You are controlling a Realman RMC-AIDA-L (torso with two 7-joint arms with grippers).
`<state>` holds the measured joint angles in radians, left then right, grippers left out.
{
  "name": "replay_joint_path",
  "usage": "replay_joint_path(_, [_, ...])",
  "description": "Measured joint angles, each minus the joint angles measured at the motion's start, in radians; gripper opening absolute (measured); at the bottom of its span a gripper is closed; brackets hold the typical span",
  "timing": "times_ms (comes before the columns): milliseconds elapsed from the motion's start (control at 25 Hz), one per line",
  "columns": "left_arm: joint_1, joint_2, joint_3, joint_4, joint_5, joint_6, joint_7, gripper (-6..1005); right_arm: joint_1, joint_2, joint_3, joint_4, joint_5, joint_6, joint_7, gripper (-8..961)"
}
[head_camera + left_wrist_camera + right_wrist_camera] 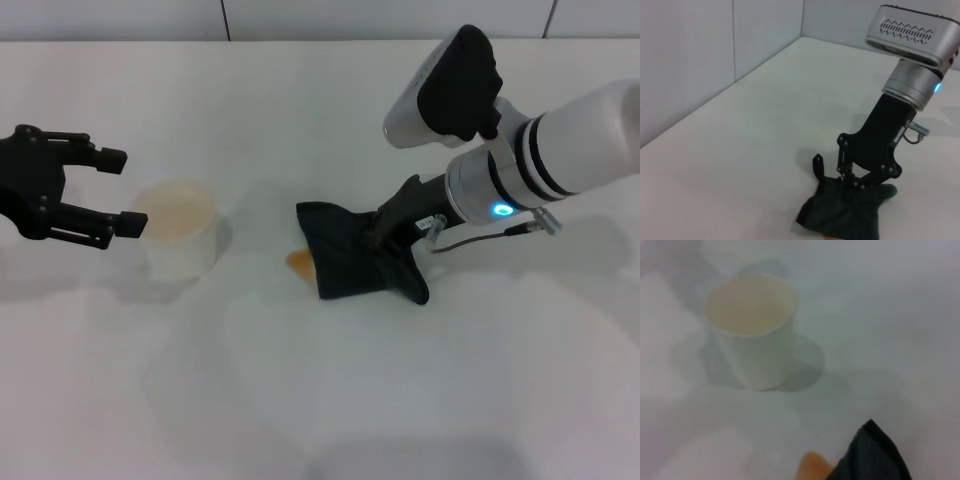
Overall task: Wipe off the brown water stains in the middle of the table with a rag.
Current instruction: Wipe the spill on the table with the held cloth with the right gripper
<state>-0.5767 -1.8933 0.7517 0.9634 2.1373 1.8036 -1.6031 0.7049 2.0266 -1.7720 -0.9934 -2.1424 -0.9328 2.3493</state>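
Note:
My right gripper is on the rag, and the brown stain shows past the rag's edge (pixel 311 252) facing the cup, so it should wipe the rag back toward the cup, over the stain (pixel 300 264).
The dark rag (pixel 345 262) lies spread on the white table (pixel 320 400) near its middle. My right gripper (pixel 386 234) presses down into the rag's right part, shut on a bunch of the cloth. A small orange-brown water stain (pixel 298 262) peeks out at the rag's left edge; any part under the cloth is hidden. The left wrist view shows the right gripper (pixel 832 175) standing on the rag (pixel 842 215). In the right wrist view, a rag corner (pixel 875 455) touches the stain (pixel 812 467). My left gripper (pixel 122 190) hovers open at the far left, beside the cup.
A white cup (pixel 182 238) with a pale beige inside stands left of the stain, close to the left gripper's fingertips; it also shows as the cup (pixel 752 330) in the right wrist view. A wall (pixel 715 50) borders the table's far side.

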Motion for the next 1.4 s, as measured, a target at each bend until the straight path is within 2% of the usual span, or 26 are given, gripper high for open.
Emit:
replay_joint_path(680, [0.000, 0.000, 0.000, 0.000, 0.000, -0.020, 0.000, 886, 0.050, -0.007, 0.077, 0.089, -0.014, 0.059, 0.009, 63])
replay_joint_path(1400, [-0.002, 0.000, 0.000, 0.000, -0.001, -0.028, 0.004, 886, 0.056, 0.002, -0.026, 0.010, 0.052, -0.051, 0.026, 61])
